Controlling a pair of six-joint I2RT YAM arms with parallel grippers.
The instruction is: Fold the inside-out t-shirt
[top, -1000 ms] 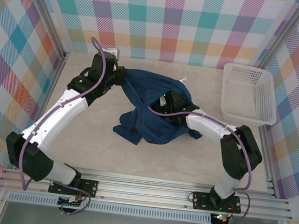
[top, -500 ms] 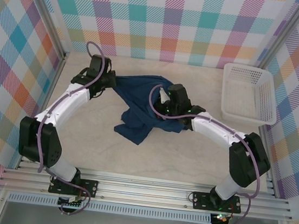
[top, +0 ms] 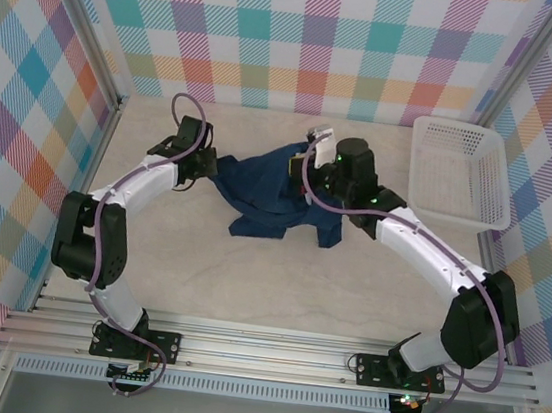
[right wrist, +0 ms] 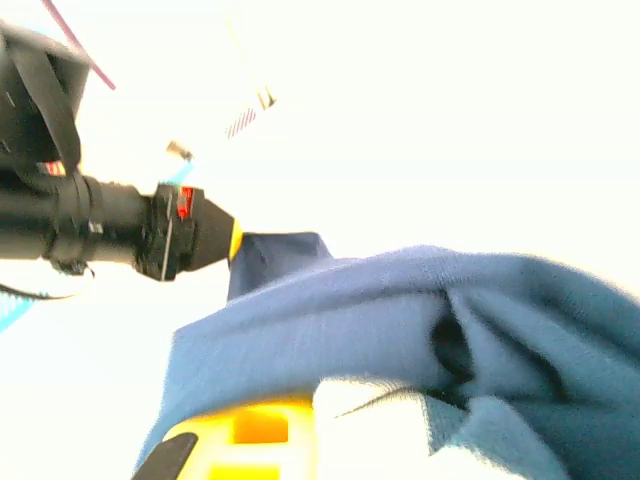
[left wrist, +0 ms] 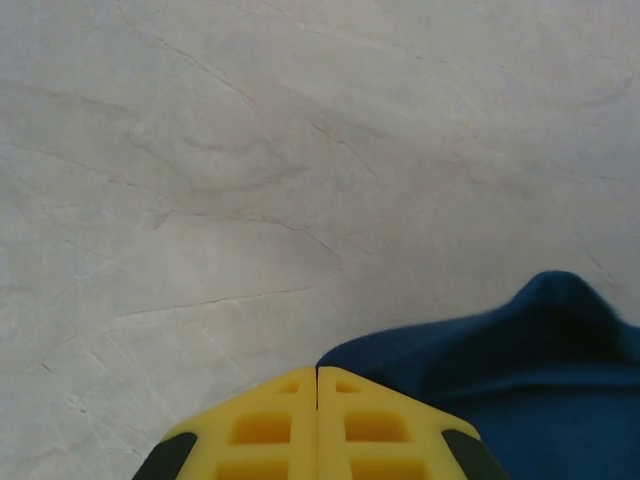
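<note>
With the t-shirt's corner (top: 224, 165) in my left gripper and its bunched part (top: 286, 160) in my right gripper, my left gripper should keep holding until the t-shirt straightens, then release.
The inside-out t-shirt (top: 279, 199) is a crumpled dark navy bundle on the pale table, stretched between my two grippers. My left gripper (top: 214, 167) is shut on its left corner; in the left wrist view the yellow fingers (left wrist: 318, 372) meet, with blue cloth (left wrist: 540, 370) coming out from under the right one. My right gripper (top: 313, 165) is shut on the shirt's far right part. In the right wrist view the cloth (right wrist: 400, 310) drapes over that gripper (right wrist: 318, 408), one yellow finger (right wrist: 255, 440) shows, and the left gripper's tip (right wrist: 234, 240) pinches the far corner.
A white plastic basket (top: 414, 168) stands at the back right of the table. Checked walls and metal rails enclose the table (top: 246, 284) on three sides. Both arms reach far back, with their bases on the near rail.
Both grippers have kept hold of the shirt. The right one has moved straight up. The shirt's hanging lower part has been dragged away from the near edge.
</note>
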